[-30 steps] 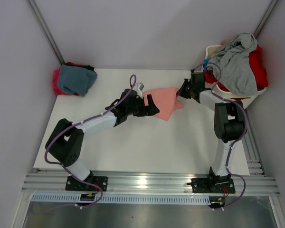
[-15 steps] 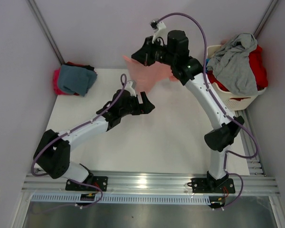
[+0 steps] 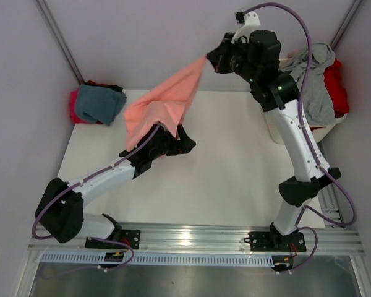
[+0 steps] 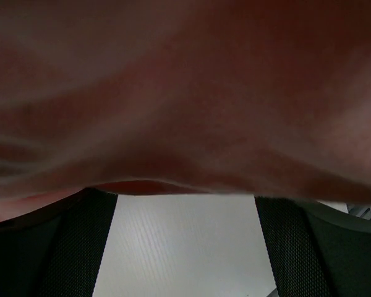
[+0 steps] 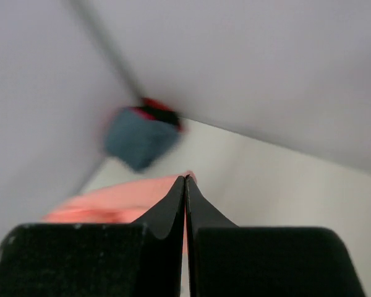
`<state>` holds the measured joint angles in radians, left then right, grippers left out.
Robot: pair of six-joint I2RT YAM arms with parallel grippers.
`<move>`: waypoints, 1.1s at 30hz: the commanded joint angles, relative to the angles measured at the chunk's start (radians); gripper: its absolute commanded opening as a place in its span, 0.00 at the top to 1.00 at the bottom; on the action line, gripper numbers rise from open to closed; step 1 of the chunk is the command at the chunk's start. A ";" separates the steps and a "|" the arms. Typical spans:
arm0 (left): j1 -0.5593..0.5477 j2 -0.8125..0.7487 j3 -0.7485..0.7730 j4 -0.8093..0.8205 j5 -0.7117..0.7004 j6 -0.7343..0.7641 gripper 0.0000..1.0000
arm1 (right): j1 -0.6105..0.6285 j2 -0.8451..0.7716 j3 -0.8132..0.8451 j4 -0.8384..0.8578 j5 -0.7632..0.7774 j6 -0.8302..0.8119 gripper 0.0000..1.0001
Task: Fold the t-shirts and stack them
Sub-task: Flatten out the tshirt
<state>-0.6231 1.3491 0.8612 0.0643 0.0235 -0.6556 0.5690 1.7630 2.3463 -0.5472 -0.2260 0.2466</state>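
My right gripper should lower the cloth at the table's middle (image 3: pixel 215 140) for my left gripper to grab, because the pink t-shirt (image 3: pixel 153 113) hangs over my open left gripper.
A salmon-pink t-shirt (image 3: pixel 157 111) hangs in the air above the white table (image 3: pixel 222 179). My right gripper (image 3: pixel 208 60) is raised high and shut on the shirt's upper corner. In the right wrist view the right gripper (image 5: pixel 185 180) has its fingertips pressed together, with the pink t-shirt (image 5: pixel 111 203) trailing below. My left gripper (image 3: pixel 185 142) sits low under the hanging cloth, open. The left wrist view shows the left gripper (image 4: pixel 185 247) with its fingers (image 4: pixel 68 247) wide apart over bare table. There the pink t-shirt (image 4: pixel 185 93) fills the top; nothing lies between the fingers.
A stack of folded t-shirts (image 3: pixel 98 103), teal on top of magenta and black, lies at the table's back left corner; this stack (image 5: pixel 139 136) is blurred in the right wrist view. At the back right, a white laundry basket (image 3: pixel 315 131) holds grey (image 3: pixel 312 83) and red (image 3: pixel 339 86) shirts.
My right arm has lifted the pink shirt off the table, swinging it up and left, then back right and higher. The shirt now hangs stretched. The left arm drew back a little to the left beneath it.
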 commanded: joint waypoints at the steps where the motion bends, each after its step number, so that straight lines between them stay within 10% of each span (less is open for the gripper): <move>1: 0.008 -0.041 -0.005 0.045 0.000 -0.015 0.08 | -0.110 0.069 -0.060 -0.326 0.610 0.051 1.00; 5: 0.008 -0.039 -0.007 0.045 0.012 -0.007 0.08 | 0.002 -0.138 -0.441 0.075 0.781 -0.124 1.00; 33: 0.008 0.085 0.079 -0.047 0.075 0.013 0.01 | 0.215 -0.088 -0.426 0.182 0.947 -0.385 1.00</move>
<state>-0.6231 1.3754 0.8768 0.0357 0.0658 -0.6510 0.7780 1.7420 1.9404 -0.4255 0.6838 -0.1108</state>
